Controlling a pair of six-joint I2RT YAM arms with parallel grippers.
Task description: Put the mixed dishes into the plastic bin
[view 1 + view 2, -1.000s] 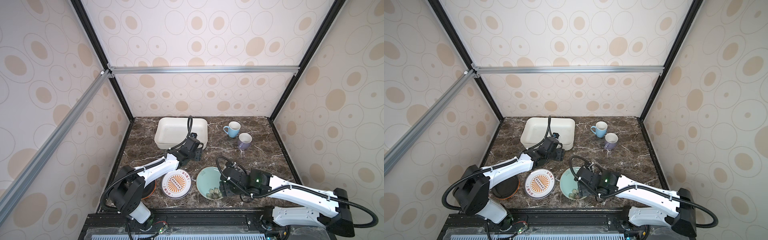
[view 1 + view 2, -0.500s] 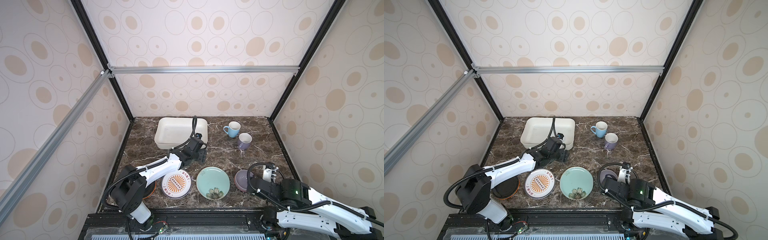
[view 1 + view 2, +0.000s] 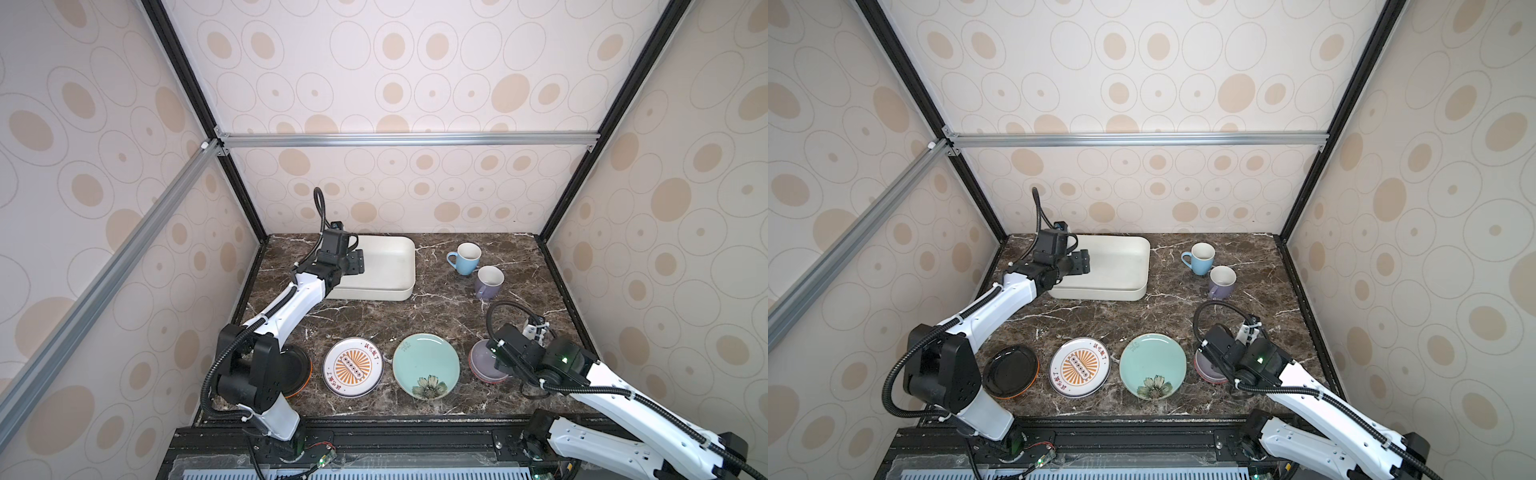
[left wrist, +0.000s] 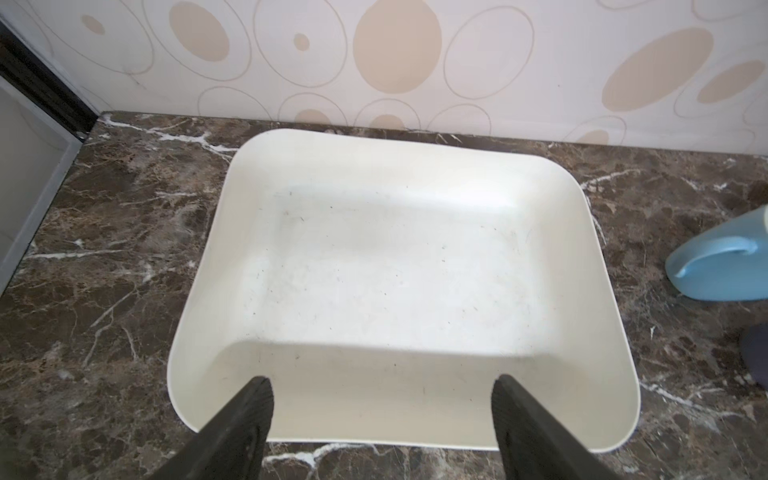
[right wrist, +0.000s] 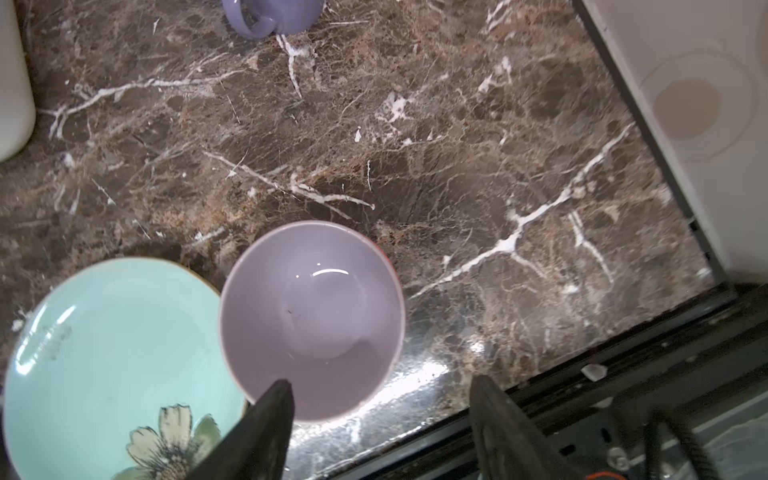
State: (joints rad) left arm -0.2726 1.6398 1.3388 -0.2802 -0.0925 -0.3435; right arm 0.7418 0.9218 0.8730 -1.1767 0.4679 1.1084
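The white plastic bin (image 3: 389, 262) is far back from the dishes, so the robot's left gripper should grab the bin's end (image 4: 205, 264) farthest from the mugs and draw the bin closer.
The white plastic bin (image 3: 386, 266) stands empty at the back left of the marble table. My left gripper (image 4: 382, 399) hangs open above its near wall with nothing between the fingers; in a top view the left gripper (image 3: 356, 262) is over the bin's left part. A lavender bowl (image 5: 311, 316) with a red outer edge sits at the front right. My right gripper (image 5: 380, 399) is open at its near rim, one finger (image 5: 270, 415) over the inside and the other outside. Along the front lie a teal flowered plate (image 3: 426, 372), a sunburst plate (image 3: 353, 367) and an orange-rimmed black plate (image 3: 1011, 371).
A light blue mug (image 3: 465, 257) and a lavender mug (image 3: 489, 282) stand upright at the back right, right of the bin. The left arm's base (image 3: 253, 374) hides part of the black plate in a top view. Patterned walls and black frame posts enclose the table.
My right arm has swung from over the teal plate to the lavender bowl at the right. My left gripper has moved from the bin's front right corner to above its left part.
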